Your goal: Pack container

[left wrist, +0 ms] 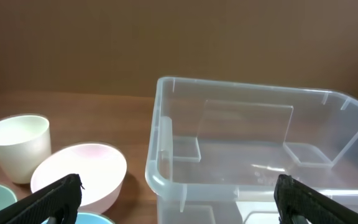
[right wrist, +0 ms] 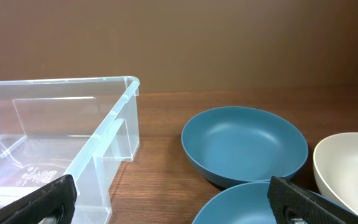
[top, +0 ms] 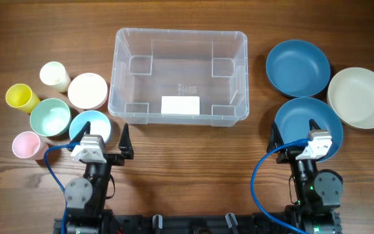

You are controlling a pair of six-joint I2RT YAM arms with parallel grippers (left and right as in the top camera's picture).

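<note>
The robot's left gripper is pointing level past the light blue bowl (top: 97,121), so it should go back up, tilt down and grip the rim (top: 73,124) beside the mint bowl.
The clear plastic container (top: 177,75) stands empty in the middle of the table, a white label on its base. It also shows in the left wrist view (left wrist: 253,155) and the right wrist view (right wrist: 55,143). My left gripper (top: 102,138) is open and empty near the front edge, just in front of the container's left corner and beside a light blue bowl (top: 91,125). My right gripper (top: 294,133) is open and empty over the near dark blue bowl (top: 307,123).
Left of the container: a cream cup (top: 55,76), yellow cup (top: 21,97), pink cup (top: 26,144), pale pink bowl (top: 87,90), mint bowl (top: 50,117). Right of it: a second dark blue bowl (top: 297,67) and a cream bowl (top: 360,97).
</note>
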